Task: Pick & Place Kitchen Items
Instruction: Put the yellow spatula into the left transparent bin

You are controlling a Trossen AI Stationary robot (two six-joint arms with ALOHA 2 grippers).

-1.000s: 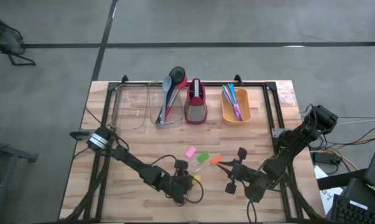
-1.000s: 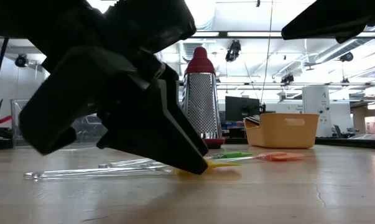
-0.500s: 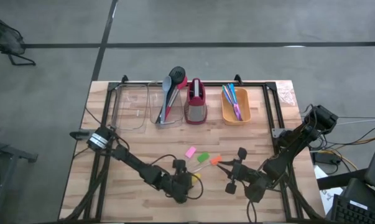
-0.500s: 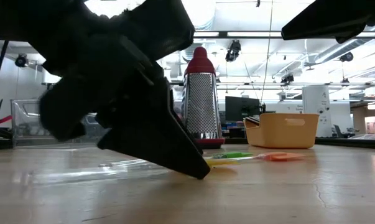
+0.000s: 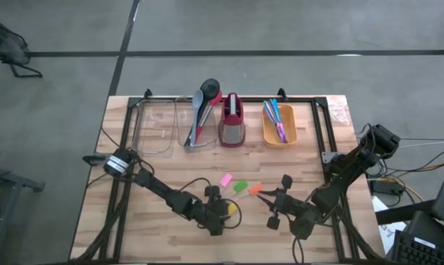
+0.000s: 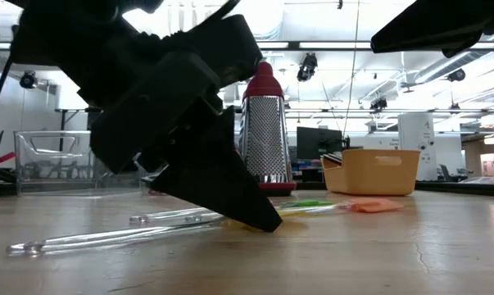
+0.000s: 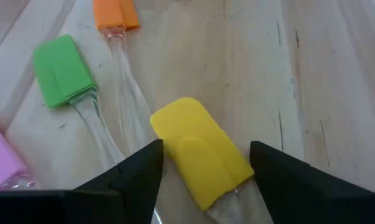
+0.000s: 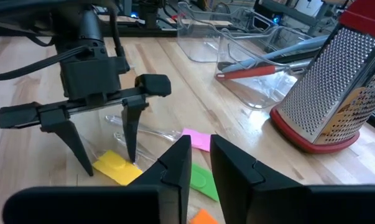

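Note:
The yellow head (image 7: 198, 152) is tilted between my left gripper's fingers. Next, I straighten it, then move back along its clear handle (image 6: 115, 238) to leave room for my right gripper.
Several spatulas with clear handles lie on the wooden table: yellow head (image 7: 199, 158), green head (image 7: 61, 78), orange head (image 7: 115, 14), pink head (image 5: 225, 179). My left gripper (image 7: 206, 146) is open and low over the table. Its fingers slant down on either side of the yellow head (image 8: 112, 167), fingertips at the tabletop (image 6: 267, 223). My right gripper (image 8: 199, 146) hangs above the table to the right of the spatulas, pointing at them. Its fingers are nearly together with nothing between them.
Along the far edge stand an empty clear bin (image 5: 154, 126), a clear bin with long-handled spoons (image 5: 198, 121), a red-and-grey grater (image 5: 232, 121) and an orange bin with colourful cutlery (image 5: 278, 125). Bare wood lies near the front edge.
My left gripper has stayed low at the table and rolled about its own axis, ending astride the yellow spatula head. In the low view, the free end of the long clear handle has swung a little toward the near edge. My right arm has kept still.

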